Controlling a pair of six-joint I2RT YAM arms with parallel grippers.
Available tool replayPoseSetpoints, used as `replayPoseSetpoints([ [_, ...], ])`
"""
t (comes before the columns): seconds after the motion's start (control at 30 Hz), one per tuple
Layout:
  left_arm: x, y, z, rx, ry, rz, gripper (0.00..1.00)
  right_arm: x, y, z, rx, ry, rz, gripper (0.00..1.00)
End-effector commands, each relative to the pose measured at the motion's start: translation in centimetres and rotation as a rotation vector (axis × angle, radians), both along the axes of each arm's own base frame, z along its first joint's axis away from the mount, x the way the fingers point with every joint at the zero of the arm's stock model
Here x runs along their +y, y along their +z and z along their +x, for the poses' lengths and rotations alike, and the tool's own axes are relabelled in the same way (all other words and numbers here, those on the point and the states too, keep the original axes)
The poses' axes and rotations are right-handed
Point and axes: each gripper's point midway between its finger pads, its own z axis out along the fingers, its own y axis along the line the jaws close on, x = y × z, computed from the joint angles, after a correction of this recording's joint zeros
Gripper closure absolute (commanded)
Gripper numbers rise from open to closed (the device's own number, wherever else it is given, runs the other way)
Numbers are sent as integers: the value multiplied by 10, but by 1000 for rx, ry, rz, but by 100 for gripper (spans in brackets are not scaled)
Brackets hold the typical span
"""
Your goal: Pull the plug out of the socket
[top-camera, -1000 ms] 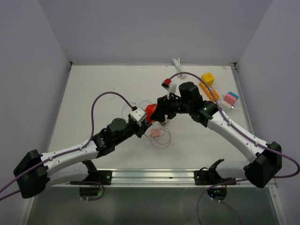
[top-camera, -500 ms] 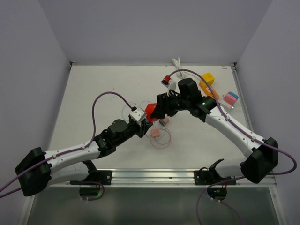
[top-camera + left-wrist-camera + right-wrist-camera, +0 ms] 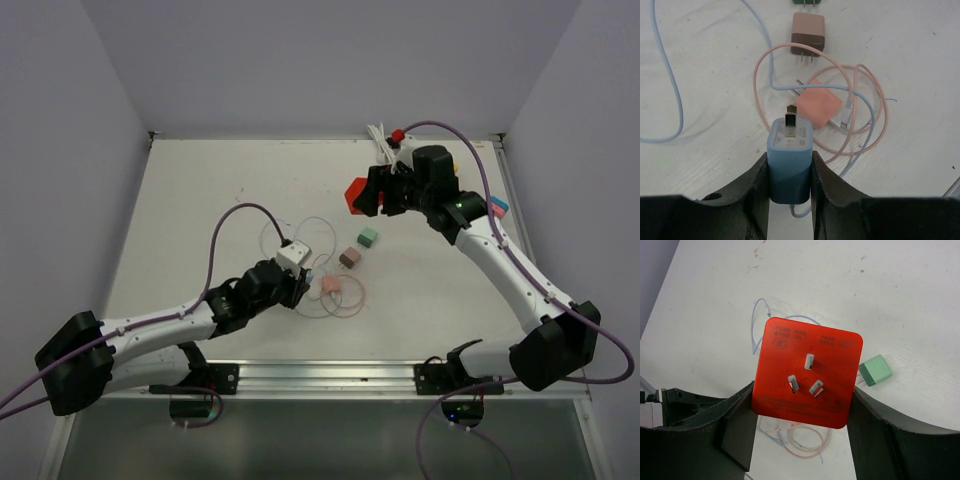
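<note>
My left gripper should carry on lowering the blue plug beside the pink plug and release it there, since the blue plug is well clear of the red socket.
The blue plug sits between the fingers of my left gripper, which is shut on it. Its metal prong points away and its pale blue cable trails onto the table. In the top view the left gripper is low over the coiled cables. My right gripper is shut on the red square socket, whose three-pin face looks at the camera. In the top view the red socket hangs at the back right, well apart from the blue plug.
A pink plug, a brown plug and a green plug lie loose on the table among pink and blue cable loops. A white cable bundle and a pink-and-blue block sit at the back right.
The red socket and the blue plug were together at mid-table. Now the right arm has carried the socket up and back right, and the left gripper has drawn back toward me with the plug.
</note>
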Motion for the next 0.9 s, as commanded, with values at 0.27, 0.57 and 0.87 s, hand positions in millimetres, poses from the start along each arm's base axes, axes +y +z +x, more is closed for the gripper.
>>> replayPoseSetpoints([
  [0.27,18,-24,43,145,232,116,99,-50,-25,13,-95,-267,-89,100],
  [0.57,26,-29,71,232,325,201,62,-89,-75,29,-88,-482,-221,100],
  [0.87,27,-55,55,371,294,271,42,-91,-101,36,-68,-509,-245,100],
])
